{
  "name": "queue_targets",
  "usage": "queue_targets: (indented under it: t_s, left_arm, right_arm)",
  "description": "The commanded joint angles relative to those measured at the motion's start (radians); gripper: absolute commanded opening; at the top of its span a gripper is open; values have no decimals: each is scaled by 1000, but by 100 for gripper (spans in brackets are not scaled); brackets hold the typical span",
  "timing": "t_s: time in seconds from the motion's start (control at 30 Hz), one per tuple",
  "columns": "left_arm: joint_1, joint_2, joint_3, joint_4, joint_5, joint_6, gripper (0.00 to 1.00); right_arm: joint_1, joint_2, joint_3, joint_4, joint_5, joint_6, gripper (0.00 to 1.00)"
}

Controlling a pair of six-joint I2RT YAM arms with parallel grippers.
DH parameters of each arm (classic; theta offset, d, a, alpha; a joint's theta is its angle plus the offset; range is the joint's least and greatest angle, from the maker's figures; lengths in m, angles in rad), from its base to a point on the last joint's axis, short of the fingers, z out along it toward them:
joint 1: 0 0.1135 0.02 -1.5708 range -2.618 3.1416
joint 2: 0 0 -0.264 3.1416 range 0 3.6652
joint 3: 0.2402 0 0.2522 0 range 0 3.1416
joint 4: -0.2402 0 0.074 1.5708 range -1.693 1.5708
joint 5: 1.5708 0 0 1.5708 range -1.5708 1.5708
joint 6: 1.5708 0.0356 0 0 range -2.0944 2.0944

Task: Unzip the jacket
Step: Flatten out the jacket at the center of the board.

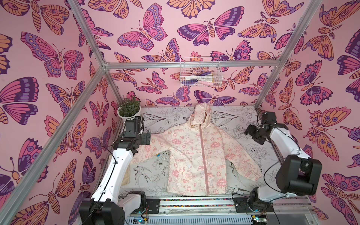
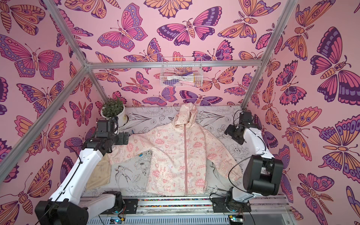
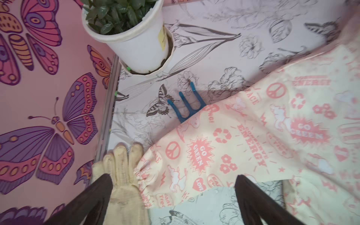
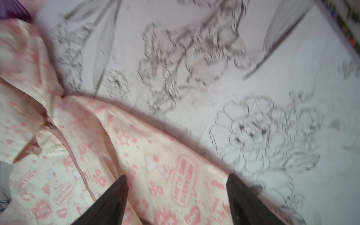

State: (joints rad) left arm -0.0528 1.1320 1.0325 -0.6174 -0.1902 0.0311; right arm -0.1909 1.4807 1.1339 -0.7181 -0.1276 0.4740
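Next, my right gripper grabs the sleeve (image 1: 240, 154) by its cuff (image 1: 255, 174) and pulls the sleeve out before unzipping the jacket, because the sleeve is near my right gripper and slants toward the front edge.
The jacket (image 1: 187, 155) (image 2: 167, 155) lies flat and face up in the middle of the table, hood toward the back wall, sleeves spread. Its pink zipper (image 1: 202, 152) (image 4: 68, 152) runs closed down the front. My left gripper (image 1: 146, 138) (image 3: 174, 176) hovers open over the cuff of the sleeve on the left side. It holds nothing. My right gripper (image 1: 250, 134) (image 4: 177, 176) is open above the table by the sleeve on the right side, with nothing gripped. The right wrist view is blurred.
A beige glove (image 3: 120, 175) (image 2: 99, 173) lies beside the left cuff. A blue toy rake (image 3: 187, 105) sticks out from under the sleeve. A potted plant (image 1: 129, 112) stands at the back left corner. A wire basket (image 1: 200, 74) hangs on the back wall.
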Motion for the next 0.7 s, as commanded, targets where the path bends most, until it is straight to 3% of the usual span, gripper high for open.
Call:
queue_targets:
  t_s: [0.0,0.2,0.37,0.57,0.67]
  left_arm:
    - [-42,-33,-51,106,172,-49,100]
    - [-184,-12,-104,175,199,-42,98]
    - [-254,21,-117,197,235,-84,96]
    - [-307,17,-148,217,245,-118,95]
    - [-320,18,-176,236,268,-155,92]
  right_arm:
    - [1,-115,-105,-64,102,67,82]
    - [-1,-235,-268,-91,214,163,78]
    - [-2,-250,-373,-66,160,214,71]
    - [-3,-235,-470,18,137,219,52]
    - [-3,-177,-482,94,139,195,30]
